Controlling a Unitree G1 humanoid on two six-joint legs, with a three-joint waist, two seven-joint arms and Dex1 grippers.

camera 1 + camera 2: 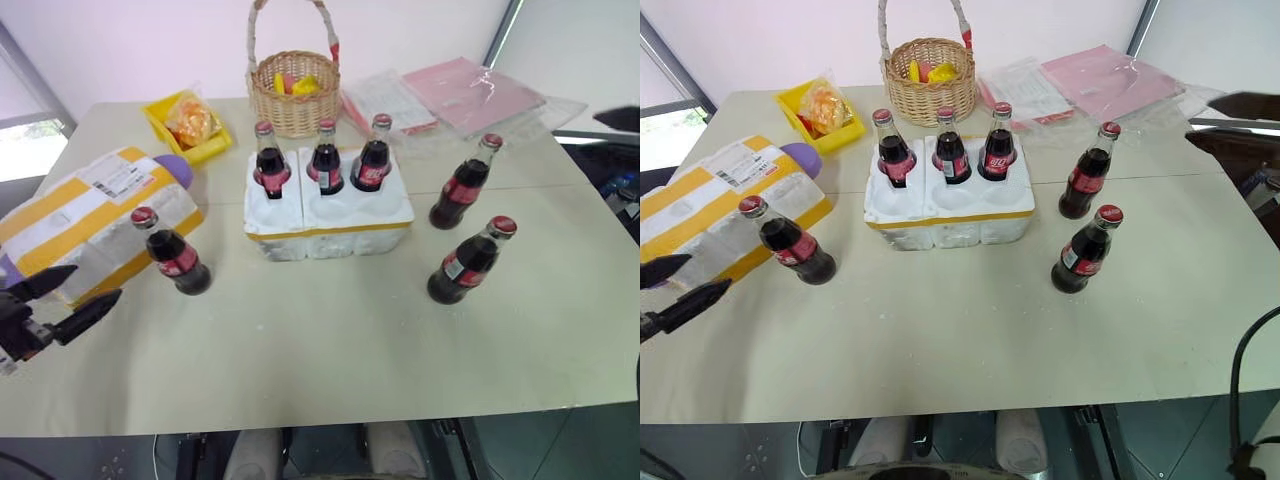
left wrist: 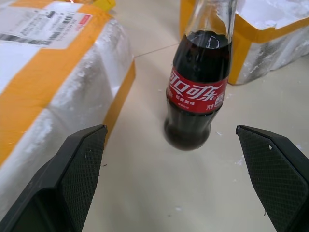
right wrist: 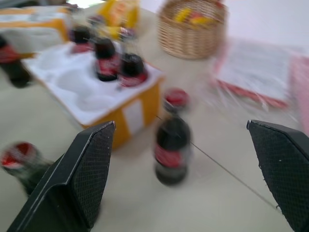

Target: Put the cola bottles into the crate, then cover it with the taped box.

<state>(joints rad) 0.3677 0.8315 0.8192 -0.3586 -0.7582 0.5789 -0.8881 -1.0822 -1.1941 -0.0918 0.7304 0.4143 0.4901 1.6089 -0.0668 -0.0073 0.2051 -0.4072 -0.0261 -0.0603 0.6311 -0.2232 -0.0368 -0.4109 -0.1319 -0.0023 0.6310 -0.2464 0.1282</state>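
The gap from the taped box to the cola bottle beside it is clear, so my left gripper keeps going forward and closes around that bottle's red label (image 1: 180, 262).
The crate (image 1: 340, 212) stands mid-table with three cola bottles (image 1: 325, 160) in its back wells; the front wells are bare. One loose cola bottle (image 1: 175, 255) stands left of the crate, beside the taped box (image 1: 95, 215), which lies on its side. Two more bottles (image 1: 462, 185) (image 1: 468, 262) stand right of the crate. My left gripper (image 1: 92, 283) is open at the table's left edge, pointing at the left bottle (image 2: 195, 92) a short way ahead, apart from it. My right gripper (image 3: 179, 124) is open above the table's right side, facing a loose bottle (image 3: 171, 152).
A wicker basket (image 1: 295, 95) with fruit stands behind the crate. A small yellow tray (image 1: 185, 125) holding a snack bag sits at the back left. Plastic sleeves with papers (image 1: 470, 90) lie at the back right. The table's front edge (image 1: 330, 420) is near.
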